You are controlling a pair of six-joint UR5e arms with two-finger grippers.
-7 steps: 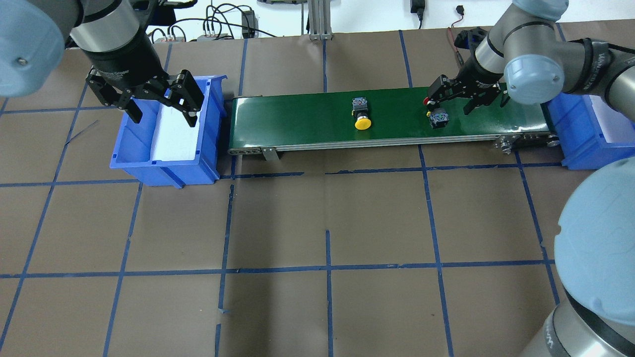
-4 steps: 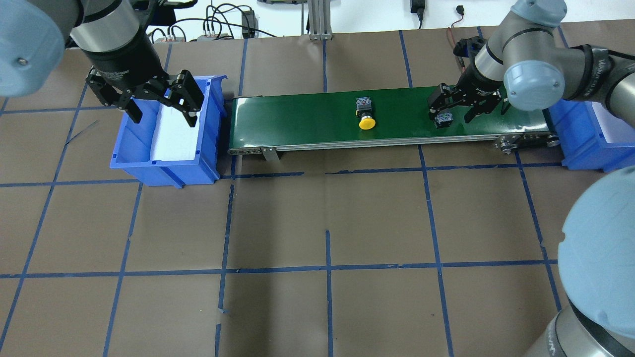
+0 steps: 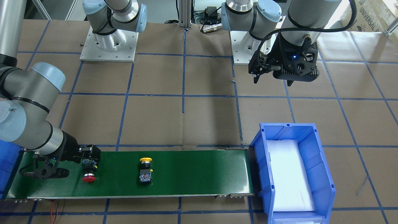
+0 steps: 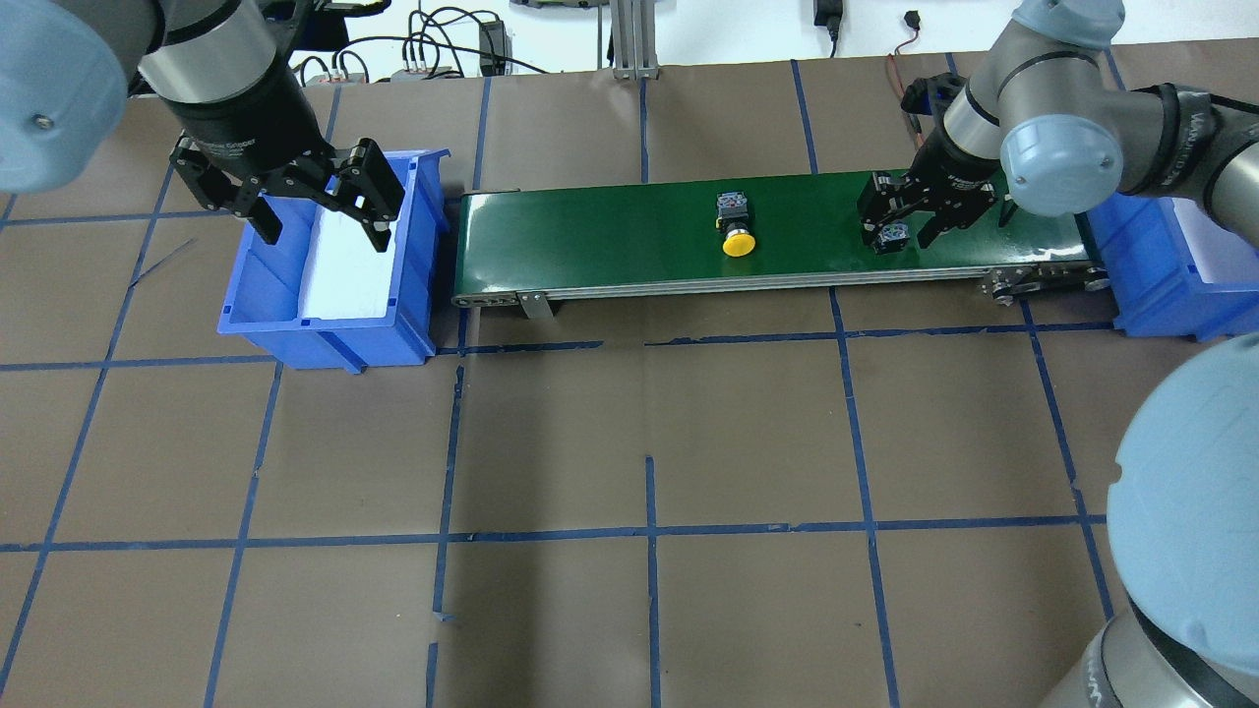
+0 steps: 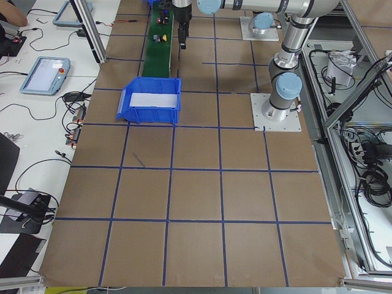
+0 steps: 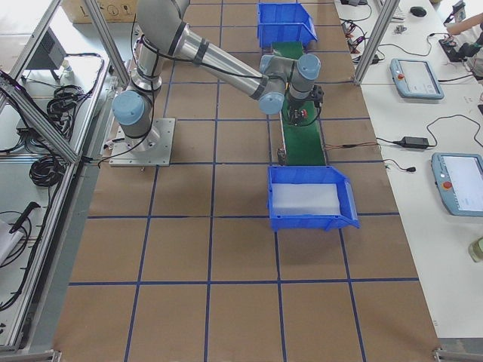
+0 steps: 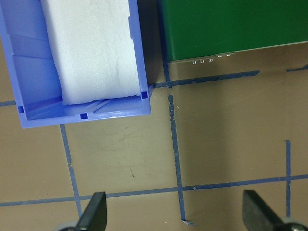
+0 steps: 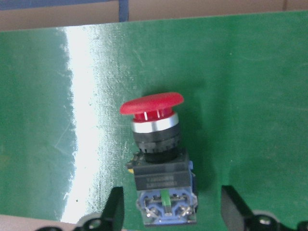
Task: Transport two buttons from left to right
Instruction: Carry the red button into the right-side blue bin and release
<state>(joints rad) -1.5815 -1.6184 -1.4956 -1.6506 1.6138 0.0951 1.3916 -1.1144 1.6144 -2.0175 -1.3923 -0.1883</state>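
Red wires (image 3: 54, 209) lead to the green conveyor belt, so the yellow-capped button (image 3: 145, 170) will ride toward the robot's right arm when the robot carries the red-capped button away.
The red-capped button (image 8: 156, 144) lies on its side on the green conveyor belt (image 4: 590, 236), near the belt's right end in the overhead view (image 4: 893, 236). My right gripper (image 4: 900, 224) is low over it and open, one finger on each side of its body with gaps showing in the right wrist view (image 8: 173, 216). The yellow-capped button (image 4: 736, 228) lies on its side at mid-belt, also seen from the front (image 3: 145, 169). My left gripper (image 4: 323, 224) is open and empty, hovering above the table beside the left blue bin (image 4: 334, 324).
The left bin holds a white foam pad (image 4: 344, 265). A second blue bin (image 4: 1161, 285) stands at the belt's right end, partly behind my right arm. Blue tape lines (image 4: 649, 536) cross the brown table. Cables (image 4: 443, 49) lie at the far edge.
Both buttons have ridden the belt to the right. My right gripper has come down around the red button and moved right with it. The left arm has not moved.
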